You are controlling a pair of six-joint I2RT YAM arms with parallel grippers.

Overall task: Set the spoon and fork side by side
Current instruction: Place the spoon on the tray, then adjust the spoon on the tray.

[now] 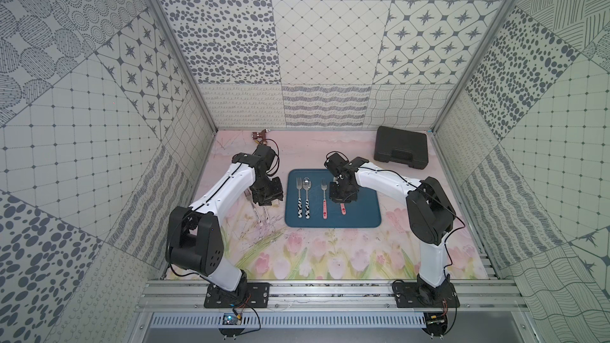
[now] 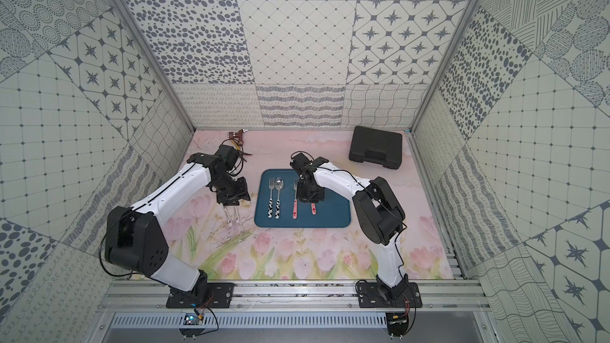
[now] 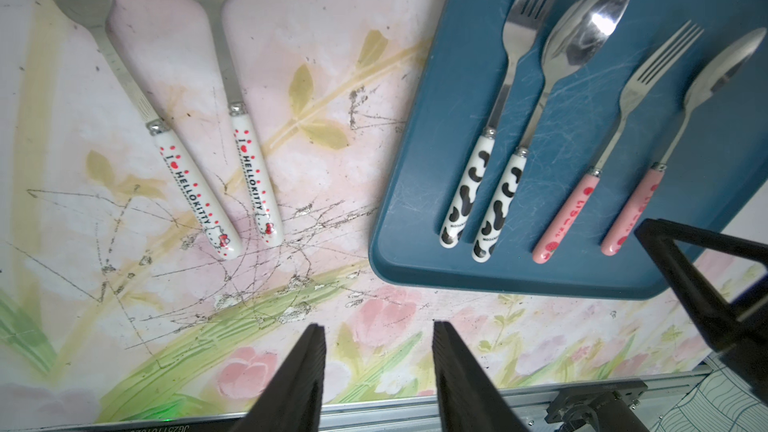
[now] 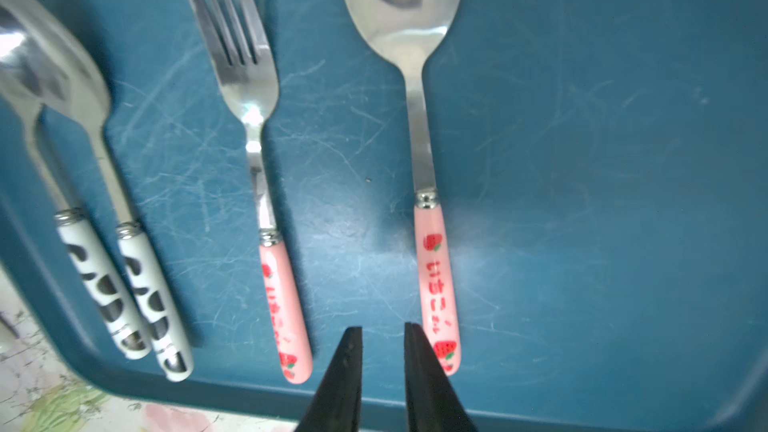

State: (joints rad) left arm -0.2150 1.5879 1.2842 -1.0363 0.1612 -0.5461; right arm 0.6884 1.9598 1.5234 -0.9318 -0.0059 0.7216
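My right gripper needs to pick up the spoon (image 1: pixel 343 209) by its handle and put it closer, because a wide gap (image 1: pixel 334 210) separates the pink spoon from the pink fork.
On the blue tray (image 1: pixel 363 216) a pink strawberry-handled fork (image 4: pixel 278 284) and a matching spoon (image 4: pixel 434 268) lie parallel, a gap between them. My right gripper (image 4: pixel 383 328) hovers just above the handle ends. It is open by a narrow gap with nothing between its fingers, and one finger sits over the spoon handle's edge. In both top views the right wrist covers the spoon bowl, so only its handle (image 1: pixel 343 208) (image 2: pixel 313 208) shows beside the fork (image 1: pixel 324 197) (image 2: pixel 294 201). My left gripper (image 3: pixel 378 330) hangs open and empty over the floral mat, left of the tray (image 3: pixel 415 184).
A cow-patterned fork (image 3: pixel 469 184) and spoon (image 3: pixel 505 197) lie together at the tray's left. A Hello Kitty fork (image 3: pixel 195 197) and spoon (image 3: pixel 253 176) rest on the mat under the left arm. A black case (image 1: pixel 401 148) sits back right and a small brown fitting (image 1: pixel 259 135) back left.
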